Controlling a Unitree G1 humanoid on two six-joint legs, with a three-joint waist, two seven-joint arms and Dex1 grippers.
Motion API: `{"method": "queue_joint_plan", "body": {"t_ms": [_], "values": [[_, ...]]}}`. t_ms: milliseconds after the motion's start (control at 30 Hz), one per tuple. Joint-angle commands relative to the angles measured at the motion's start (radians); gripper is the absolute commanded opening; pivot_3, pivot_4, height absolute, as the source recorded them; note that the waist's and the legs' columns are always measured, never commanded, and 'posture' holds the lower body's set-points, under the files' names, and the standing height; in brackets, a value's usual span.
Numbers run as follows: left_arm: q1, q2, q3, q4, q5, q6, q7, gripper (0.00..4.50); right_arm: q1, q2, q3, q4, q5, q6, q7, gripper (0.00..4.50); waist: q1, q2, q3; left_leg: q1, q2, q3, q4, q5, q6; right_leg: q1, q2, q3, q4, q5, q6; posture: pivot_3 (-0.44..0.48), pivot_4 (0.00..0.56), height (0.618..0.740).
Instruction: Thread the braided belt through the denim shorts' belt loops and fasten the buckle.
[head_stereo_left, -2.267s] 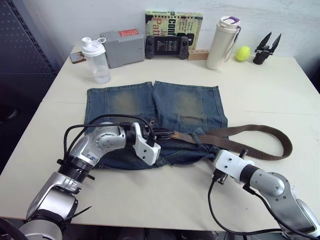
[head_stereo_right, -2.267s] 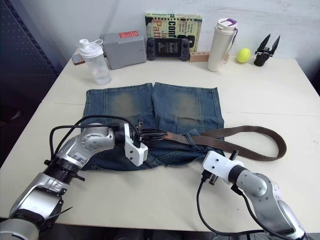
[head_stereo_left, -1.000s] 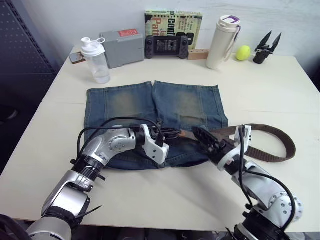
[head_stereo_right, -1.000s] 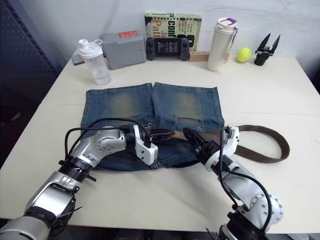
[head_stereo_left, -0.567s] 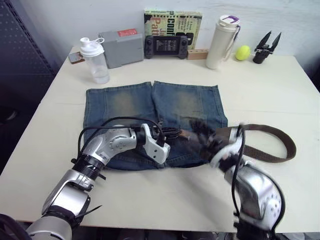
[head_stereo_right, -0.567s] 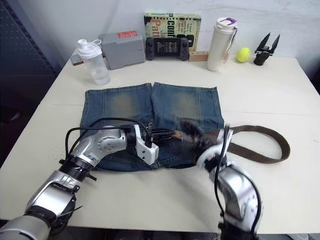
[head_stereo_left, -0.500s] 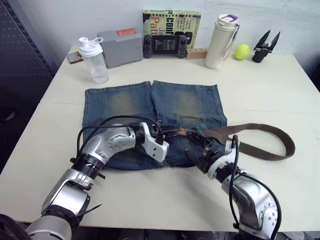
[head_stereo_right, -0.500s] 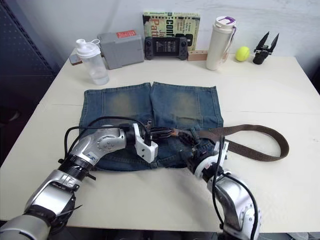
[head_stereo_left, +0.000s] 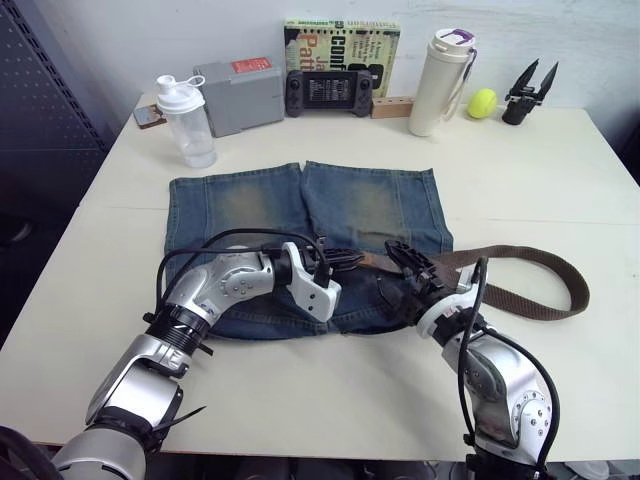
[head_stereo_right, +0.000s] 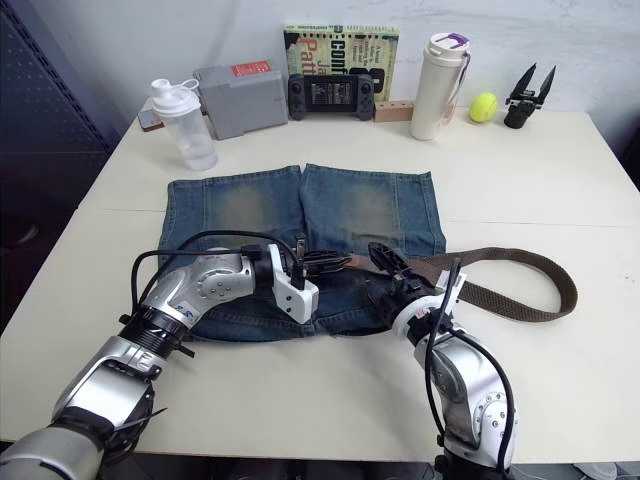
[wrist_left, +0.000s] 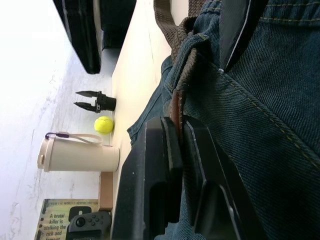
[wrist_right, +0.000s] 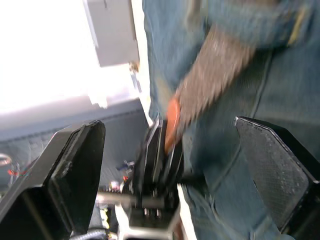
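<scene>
My left gripper will next let go of the belt's smooth brown tip. My right gripper will hold the braided part, so the belt's loose curl (head_stereo_left: 576, 288) will stay on the table for now.
The denim shorts (head_stereo_left: 300, 215) lie flat mid-table, waistband toward me. The braided belt (head_stereo_left: 520, 262) runs from the waistband rightward and curls in a loop on the table. My left gripper (head_stereo_left: 343, 261) is shut on the belt's smooth brown tip (wrist_left: 176, 111) at the waistband's middle. Beyond the tip, the strap passes under a denim strip that looks like one of the belt loops (wrist_left: 199, 42). My right gripper (head_stereo_left: 402, 276) is open, its wide-spread fingers (wrist_right: 75, 170) straddling the strap just right of the left gripper. The buckle is hidden.
Along the table's (head_stereo_left: 520, 180) far edge stand a shaker bottle (head_stereo_left: 187, 122), a grey box (head_stereo_left: 240, 95), a game console (head_stereo_left: 325, 92) in front of a book (head_stereo_left: 343, 40), a white tumbler (head_stereo_left: 440, 70), a tennis ball (head_stereo_left: 482, 102) and a black tool (head_stereo_left: 525, 92).
My right arm rose and shifted a little at the waistband, its open fingers now around the strap. The left gripper kept its hold and nudged slightly right.
</scene>
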Motion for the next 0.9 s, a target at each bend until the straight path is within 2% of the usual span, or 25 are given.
{"method": "queue_joint_plan", "body": {"t_ms": [33,100,200,467,667,767,833,900], "values": [[0.0,-0.005,0.003,-0.039,-0.038,-0.022,-0.001,0.0,-0.009,-0.012,-0.019,0.005,0.018,-0.01,0.032,4.43,0.0,0.0,0.0,0.0,0.0,0.0,0.0,0.0,0.0,0.0,0.0,0.0,0.0,0.0,0.0,0.0,0.15,0.731],[-0.002,-0.006,0.001,-0.038,-0.043,-0.027,-0.005,0.0,-0.014,-0.018,-0.025,0.018,0.018,-0.009,0.042,4.43,0.0,0.0,0.0,0.0,0.0,0.0,0.0,0.0,0.0,0.0,0.0,0.0,0.0,0.0,0.0,0.0,0.15,0.731],[0.0,-0.008,-0.001,-0.042,-0.044,-0.029,-0.007,0.0,-0.017,-0.022,-0.026,0.026,0.018,-0.01,0.05,3.77,0.0,0.0,0.0,0.0,0.0,0.0,0.0,0.0,0.0,0.0,0.0,0.0,0.0,0.0,0.0,0.0,0.15,0.731],[0.009,-0.012,-0.007,-0.055,-0.067,-0.06,-0.02,0.0,-0.012,-0.022,-0.022,0.048,0.018,-0.015,0.079,0.02,-0.001,0.0,0.0,0.0,0.001,0.0,0.0,0.0,0.0,0.0,0.0,0.0,0.0,0.0,0.0,0.0,0.15,0.731],[0.012,-0.016,-0.003,-0.056,-0.096,-0.068,-0.029,0.0,-0.004,-0.033,-0.022,0.07,0.018,-0.02,0.102,0.02,0.0,0.0,0.0,0.0,0.001,0.0,0.0,0.0,0.0,0.0,0.0,0.0,0.0,0.0,0.0,0.0,0.15,0.731],[0.026,-0.028,0.004,-0.058,-0.155,-0.003,-0.074,0.0,-0.006,-0.051,-0.018,0.08,0.015,-0.023,0.114,0.02,0.0,0.0,0.0,0.0,0.001,0.0,0.0,0.0,0.0,0.0,0.0,0.0,0.0,0.0,0.0,0.0,0.15,0.731],[0.046,-0.051,0.004,-0.08,-0.262,0.076,-0.149,0.88,-0.006,-0.055,-0.017,0.083,0.012,-0.03,0.12,0.0,0.0,0.0,0.0,0.0,0.001,0.0,0.0,0.0,0.0,0.0,0.0,0.0,0.0,0.0,0.0,0.0,0.15,0.731],[0.062,-0.073,0.006,-0.11,-0.35,0.148,-0.21,1.58,-0.007,-0.061,-0.016,0.085,0.01,-0.034,0.124,0.0,0.0,0.0,0.0,0.0,0.001,0.0,0.0,0.0,0.0,0.0,0.0,0.0,0.0,0.0,0.0,0.0,0.15,0.731]]}}
